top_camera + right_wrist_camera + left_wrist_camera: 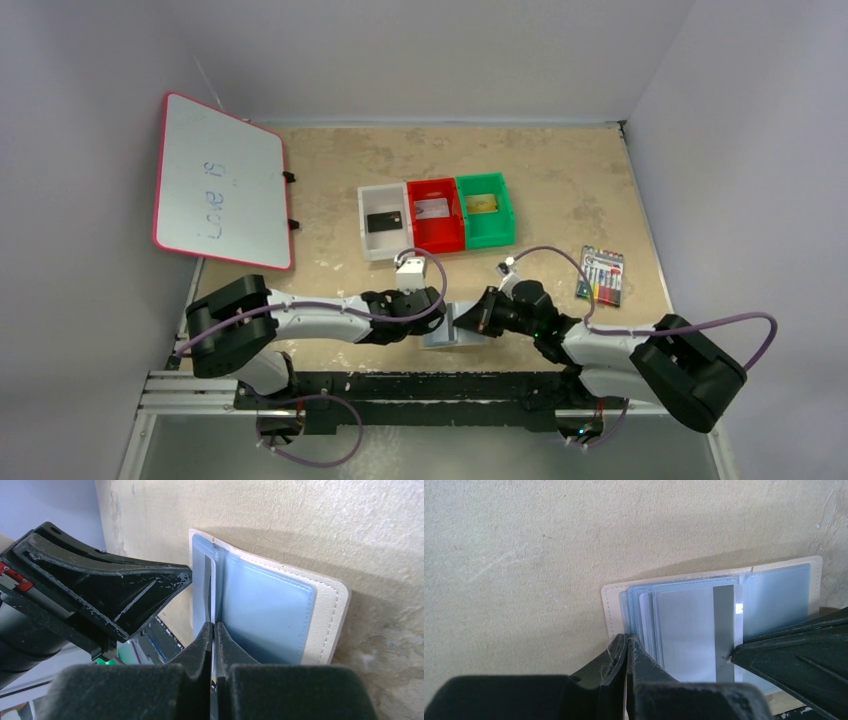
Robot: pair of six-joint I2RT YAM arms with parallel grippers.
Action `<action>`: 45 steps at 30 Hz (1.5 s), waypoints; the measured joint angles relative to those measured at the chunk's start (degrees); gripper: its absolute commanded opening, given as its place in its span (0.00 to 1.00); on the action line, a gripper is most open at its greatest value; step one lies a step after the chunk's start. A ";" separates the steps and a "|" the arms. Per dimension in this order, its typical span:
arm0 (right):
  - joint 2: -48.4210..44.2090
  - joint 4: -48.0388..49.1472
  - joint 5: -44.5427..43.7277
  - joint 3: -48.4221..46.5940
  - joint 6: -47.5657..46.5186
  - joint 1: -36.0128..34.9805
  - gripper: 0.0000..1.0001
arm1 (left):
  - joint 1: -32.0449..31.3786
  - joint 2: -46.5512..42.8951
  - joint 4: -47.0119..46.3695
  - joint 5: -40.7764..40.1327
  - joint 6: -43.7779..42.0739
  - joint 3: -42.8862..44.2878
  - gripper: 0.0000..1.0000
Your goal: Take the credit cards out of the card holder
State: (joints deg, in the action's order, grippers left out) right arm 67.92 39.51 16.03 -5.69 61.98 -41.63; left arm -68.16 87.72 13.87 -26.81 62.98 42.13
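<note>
The holder needs my left gripper to steady it while my right gripper pulls. My left gripper is at the outer edge of the sleeves (625, 614), so it should first move inward beside the credit card (656, 629).
The card holder (447, 336) lies open near the table's front edge, between my two grippers. In the left wrist view its pale blue sleeves (774, 595) sit inside a tan border, and a pale credit card with a dark stripe (689, 630) shows in the left panel. My left gripper (629, 641) is shut on the holder's left edge, where the sleeves meet the border. My right gripper (213, 628) is shut on the thin edge of that card, and its dark fingertip touches the stripe. Three more credit cards lie in the bins: black (384, 221), silvery-white (432, 209) and gold (482, 204).
White (366, 240), red (440, 241) and green (490, 238) bins stand in a row behind the holder. A pack of coloured markers (601, 275) lies at the right. A pink-framed whiteboard (220, 180) leans at the back left. Walls close in the table on three sides.
</note>
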 measured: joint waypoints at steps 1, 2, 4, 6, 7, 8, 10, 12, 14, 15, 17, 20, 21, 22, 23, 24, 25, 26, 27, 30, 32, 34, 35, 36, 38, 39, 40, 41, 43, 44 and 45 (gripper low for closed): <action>-0.63 -0.24 -0.04 0.28 0.02 0.15 0.00 | -0.26 0.13 -0.07 -0.33 0.02 0.02 0.00; -1.27 -0.48 -0.04 0.57 0.02 0.28 0.00 | -0.44 0.24 -0.09 -0.57 0.02 0.09 0.00; -2.29 -1.25 -0.07 0.87 0.02 0.57 0.00 | -0.85 0.46 -0.07 -1.11 0.07 0.28 0.00; -2.84 -1.90 -0.07 1.05 0.00 0.85 0.00 | -1.31 0.48 0.09 -1.75 0.11 0.33 0.04; -2.86 -2.03 -0.07 1.09 -0.04 0.94 0.00 | -1.42 0.48 0.15 -2.03 0.26 0.33 0.07; -2.73 -2.27 -0.07 1.11 -0.04 1.01 0.00 | -1.66 0.44 0.31 -2.36 0.44 0.33 0.11; -2.21 -2.38 -0.04 1.11 -0.09 1.18 0.00 | -1.99 0.15 0.90 -2.86 0.52 0.31 0.20; -0.79 -2.14 0.00 1.11 -0.11 1.27 0.00 | -2.16 -0.66 1.31 -3.28 0.48 0.17 0.26; 1.01 -1.55 0.02 1.11 -0.11 1.27 0.00 | -2.38 -2.08 1.03 -3.52 0.48 0.13 0.29; 1.95 -0.96 0.11 1.11 -0.07 1.27 0.00 | -2.54 -3.06 0.46 -3.56 0.46 0.13 0.29; 3.52 0.81 0.42 1.05 -0.07 1.31 0.00 | -2.89 -4.63 -1.01 -3.52 0.31 0.13 0.29; 5.03 2.43 0.63 0.83 -0.09 1.31 0.00 | -3.26 -5.53 -4.04 -3.06 -0.57 0.15 0.24; 5.29 2.84 0.63 0.83 -0.09 1.31 0.00 | -3.28 -5.40 -4.52 -2.80 -0.76 0.17 0.21; 5.35 2.97 0.63 0.83 -0.09 1.31 0.00 | -3.28 -5.11 -4.66 -2.71 -0.94 0.22 0.18; 5.33 2.99 0.63 0.83 -0.07 1.31 0.00 | -3.28 -4.50 -4.44 -2.62 -0.98 0.48 0.15; 5.29 2.95 0.63 0.83 -0.07 1.31 0.00 | -3.28 -3.78 -4.13 -2.62 -0.98 0.83 0.12; 5.18 2.86 0.61 0.83 -0.07 1.31 0.00 | -3.30 -2.64 -3.45 -2.64 -0.85 1.46 0.10; 5.01 2.78 0.59 0.83 -0.07 1.31 0.00 | -3.32 -1.38 -2.89 -2.64 -0.68 2.03 0.08; 4.76 2.62 0.52 0.83 -0.07 1.31 0.00 | -3.34 -0.20 -2.38 -2.60 -0.55 2.45 0.08; 3.52 1.40 0.02 0.83 -0.11 1.31 0.00 | -3.85 1.57 -2.25 -2.23 -0.39 2.36 0.07; 2.51 0.26 -0.11 0.83 -0.11 1.31 0.00 | -4.26 1.53 -3.50 -1.79 -0.20 2.05 0.06; 1.81 -0.46 -0.31 0.83 -0.15 1.31 0.00 | -4.68 1.51 -5.07 -1.53 0.11 1.68 0.05; 1.62 -0.70 -0.37 0.83 -0.13 1.31 0.00 | -4.74 1.51 -5.68 -1.46 0.42 1.53 0.05; 1.42 -0.81 -0.48 0.83 -0.13 1.31 0.00 | -4.76 1.51 -6.25 -1.09 0.59 1.40 0.04; 1.29 -0.87 -0.52 0.83 -0.13 1.31 0.00 | -4.79 1.51 -7.45 -0.66 1.03 1.14 0.03; 1.31 -0.98 -0.52 0.83 -0.13 1.31 0.00 | -4.79 1.51 -7.85 -0.46 1.22 1.05 0.01; 1.31 -1.09 -0.52 0.83 -0.13 1.31 0.00 | -4.79 1.51 -8.28 -0.35 1.57 0.96 0.01; 1.31 -1.14 -0.52 0.83 -0.13 1.31 0.00 | -4.79 1.51 -8.61 -0.24 2.03 0.85 0.00; 1.31 -1.20 -0.52 0.83 -0.13 1.31 0.00 | -4.79 1.51 -9.14 -0.07 2.67 0.48 0.00; 1.31 -1.25 -0.52 0.83 -0.13 1.31 0.00 | -4.79 1.51 -9.29 0.02 3.15 0.17 0.00; 1.31 -1.29 -0.55 0.83 -0.13 1.31 0.00 | -4.79 1.51 -9.53 0.02 3.72 -0.11 0.00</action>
State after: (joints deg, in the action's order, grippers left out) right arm 69.23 38.22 15.49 -4.86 61.84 -40.32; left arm -72.95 89.23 4.34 -26.79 66.70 42.02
